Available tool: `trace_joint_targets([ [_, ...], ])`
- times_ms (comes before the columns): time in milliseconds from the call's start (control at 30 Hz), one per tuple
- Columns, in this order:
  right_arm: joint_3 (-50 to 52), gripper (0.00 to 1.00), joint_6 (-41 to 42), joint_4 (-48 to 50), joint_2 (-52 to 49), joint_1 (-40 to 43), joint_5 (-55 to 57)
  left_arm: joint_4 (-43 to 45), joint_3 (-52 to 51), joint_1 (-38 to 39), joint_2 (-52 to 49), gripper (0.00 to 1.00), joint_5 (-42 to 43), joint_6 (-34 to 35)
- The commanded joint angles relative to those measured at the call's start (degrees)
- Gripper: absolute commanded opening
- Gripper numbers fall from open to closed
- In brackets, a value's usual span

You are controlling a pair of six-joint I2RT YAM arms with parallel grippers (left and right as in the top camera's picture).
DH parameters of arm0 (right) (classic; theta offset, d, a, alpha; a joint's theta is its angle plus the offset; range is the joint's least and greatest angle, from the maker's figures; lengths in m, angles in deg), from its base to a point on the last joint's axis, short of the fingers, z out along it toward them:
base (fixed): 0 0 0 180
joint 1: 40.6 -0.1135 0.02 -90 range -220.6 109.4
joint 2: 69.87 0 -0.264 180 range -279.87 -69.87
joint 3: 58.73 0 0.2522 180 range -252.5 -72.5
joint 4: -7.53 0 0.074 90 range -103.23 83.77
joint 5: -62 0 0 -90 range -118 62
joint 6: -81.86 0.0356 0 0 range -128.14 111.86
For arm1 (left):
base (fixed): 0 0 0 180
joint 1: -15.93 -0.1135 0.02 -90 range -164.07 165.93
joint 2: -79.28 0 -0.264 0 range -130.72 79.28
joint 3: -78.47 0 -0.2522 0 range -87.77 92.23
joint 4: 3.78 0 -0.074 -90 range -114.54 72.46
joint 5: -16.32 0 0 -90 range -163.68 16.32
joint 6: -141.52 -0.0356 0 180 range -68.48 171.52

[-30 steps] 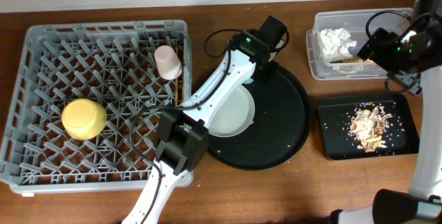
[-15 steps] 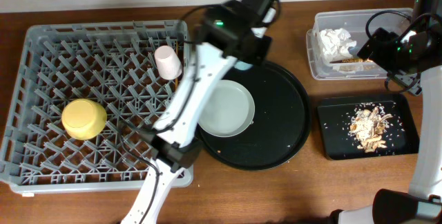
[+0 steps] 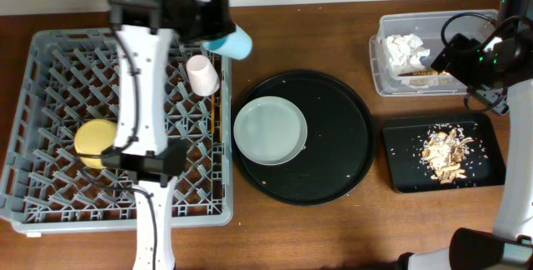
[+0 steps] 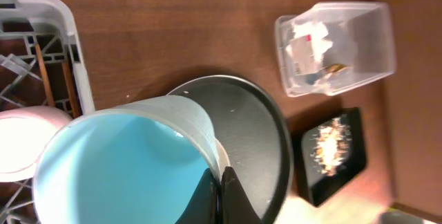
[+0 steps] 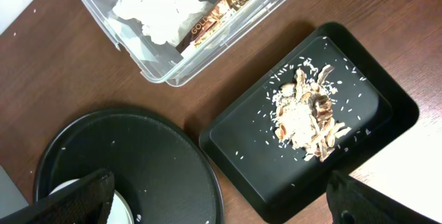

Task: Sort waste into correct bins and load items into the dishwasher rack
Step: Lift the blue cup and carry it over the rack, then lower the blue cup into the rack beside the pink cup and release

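The blue cup (image 3: pixel 234 43) sticks out over the rack's edge by the pink cup, so the robot's left gripper should move it back to the open slots nearer me (image 3: pixel 193 127).
My left gripper (image 3: pixel 218 33) is shut on the rim of the small blue cup (image 3: pixel 236 44) and holds it over the far right edge of the grey rack (image 3: pixel 50 47). In the left wrist view the cup (image 4: pixel 117 162) fills the lower left of the frame and the fingers (image 4: pixel 221 191) pinch its wall. The pink cup (image 3: pixel 202 75), the yellow bowl (image 3: pixel 92 142) and the chopsticks (image 3: pixel 215 110) are in the rack. The pale plate (image 3: pixel 270 131) lies on the round black tray (image 3: pixel 341 141). My right gripper (image 5: pixel 221 203) is open and empty, above the bins.
The clear tub (image 3: pixel 379 63) at the far right holds white napkins (image 3: pixel 405 51) and the gold wrapper (image 3: pixel 423 74). The shallow black tray (image 3: pixel 400 149) in front of it holds food scraps (image 3: pixel 445 155). The right arm (image 3: pixel 487 53) hangs over the tub.
The left arm has lifted the blue cup off the round tray's far edge and swung left, to the rack's far right edge. The right arm has not moved.
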Motion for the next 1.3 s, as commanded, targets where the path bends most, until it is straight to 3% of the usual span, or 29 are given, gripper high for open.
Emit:
trace_joint_targets([
  [0, -0.5, 0.99, -0.52, 0.02, -0.22, 0.11, 0.33, -0.09, -2.01, -3.61, 7.37, 0.0, 7.32, -4.5],
  [167, -0.5, 0.99, -0.52, 0.02, -0.22, 0.11, 0.33, -0.09, -17.66, -6.49, 18.8, 0.0, 5.03, -7.76],
  [333, -0.5, 0.99, -0.52, 0.02, -0.22, 0.11, 0.33, 1.14, -51.19, -9.4, 35.76, 0.01, 5.05, -14.19],
  [467, -0.5, 0.99, -0.52, 0.02, -0.22, 0.11, 0.31, 9.66, -69.4, -12.7, 41.66, 0.01, 23.89, -20.55],
  [600, -0.5, 0.99, -0.52, 0.02, -0.22, 0.11, 0.31, 16.22, -81.42, -13.31, 41.66, 0.0, 37.68, -24.65],
  [800, -0.5, 0.99, -0.52, 0.02, -0.22, 0.11, 0.31, 35.26, -98.03, -13.4, 41.42, 0.0, 49.55, -24.44],
  [1267, -0.5, 0.99, -0.52, 0.02, -0.22, 0.11, 0.31, 43.06, -105.35, -19.43, 37.68, 0.0, 45.24, -23.74],
])
